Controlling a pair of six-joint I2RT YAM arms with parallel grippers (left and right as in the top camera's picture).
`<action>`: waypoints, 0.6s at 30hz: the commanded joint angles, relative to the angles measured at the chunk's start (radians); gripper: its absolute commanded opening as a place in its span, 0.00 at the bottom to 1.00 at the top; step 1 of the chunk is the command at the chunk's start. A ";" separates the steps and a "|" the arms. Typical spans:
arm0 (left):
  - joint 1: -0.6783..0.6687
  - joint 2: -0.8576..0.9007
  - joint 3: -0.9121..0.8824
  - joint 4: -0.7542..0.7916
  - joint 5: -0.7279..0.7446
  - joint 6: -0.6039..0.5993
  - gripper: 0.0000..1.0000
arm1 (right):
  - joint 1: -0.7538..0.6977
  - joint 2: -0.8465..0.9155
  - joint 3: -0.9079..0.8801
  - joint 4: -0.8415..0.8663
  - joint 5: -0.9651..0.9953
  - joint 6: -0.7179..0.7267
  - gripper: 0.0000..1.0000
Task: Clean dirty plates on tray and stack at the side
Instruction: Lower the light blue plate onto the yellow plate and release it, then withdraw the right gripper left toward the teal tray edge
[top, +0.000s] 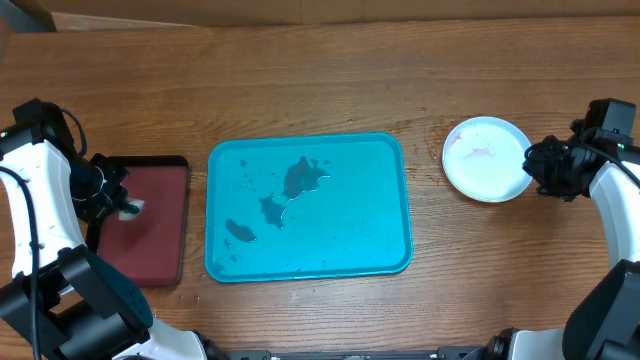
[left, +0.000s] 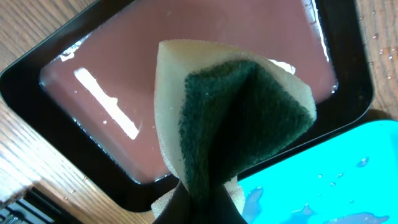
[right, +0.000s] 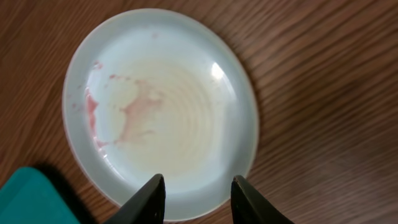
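The robot's left gripper has the sponge (left: 239, 112) curled and crooked in it, so it should lower the sponge into the maroon tray (top: 150, 238), open and grip the sponge straighter before wiping.
One pale mint-rimmed plate (top: 487, 158) sits on the wood to the right of the turquoise tray (top: 365, 225). It has a faint pink smear on its left half in the right wrist view (right: 161, 106). I cannot tell whether other plates lie under it. The tray holds only water puddles. My right gripper (top: 537, 168) is open, its fingertips (right: 198, 194) over the plate's near rim with nothing between them. My left gripper (top: 122, 207) is shut on a folded yellow-and-dark-green sponge (left: 236, 112), held above the maroon tray (left: 124, 93).
The maroon tray with black rim (top: 160, 230) lies left of the turquoise tray, with wet sheen inside. A corner of the turquoise tray shows in the left wrist view (left: 336, 174) and the right wrist view (right: 31, 199). Bare wood surrounds the plate.
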 joint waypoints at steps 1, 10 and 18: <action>-0.003 -0.008 -0.010 0.030 0.007 0.037 0.04 | 0.034 -0.010 -0.005 -0.011 -0.168 0.008 0.38; -0.003 -0.007 -0.221 0.264 0.010 0.052 0.07 | 0.237 -0.010 -0.005 0.012 -0.185 0.008 0.40; -0.003 -0.006 -0.336 0.401 0.016 0.052 0.06 | 0.406 -0.010 -0.005 0.056 -0.185 0.009 0.45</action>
